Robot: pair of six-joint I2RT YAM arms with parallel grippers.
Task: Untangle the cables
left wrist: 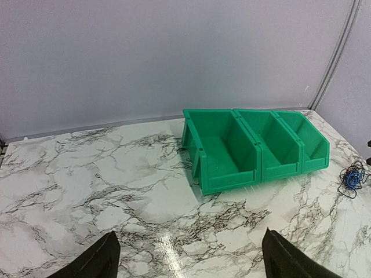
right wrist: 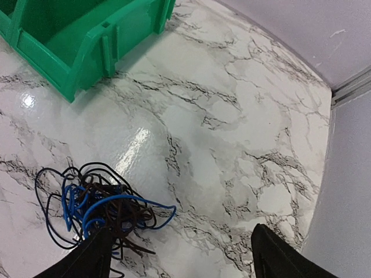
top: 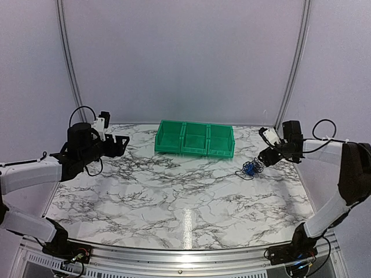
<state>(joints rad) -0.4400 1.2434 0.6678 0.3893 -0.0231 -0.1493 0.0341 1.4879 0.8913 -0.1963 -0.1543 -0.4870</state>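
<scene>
The knotted clump (top: 250, 168) lies far from the robot's left gripper, so the robot should bring the clump toward the table's middle (top: 224, 185) and move its left gripper beside the clump before untangling it.
The cables (top: 250, 168) lie in a small knotted clump of black, brown and blue wire on the marble table, right of centre. In the right wrist view the clump (right wrist: 95, 205) sits at the lower left, partly behind my left finger. My right gripper (right wrist: 177, 255) is open and empty, just right of and above the clump (top: 268, 155). My left gripper (left wrist: 188, 258) is open and empty, high at the far left of the table (top: 119, 145), far from the cables. The clump shows small at the right edge of the left wrist view (left wrist: 351, 178).
A green bin with three compartments (top: 195, 138) stands at the back centre of the marble table (top: 174, 197); it also shows in the left wrist view (left wrist: 255, 147) and the right wrist view (right wrist: 75, 40). Grey walls close the back and sides.
</scene>
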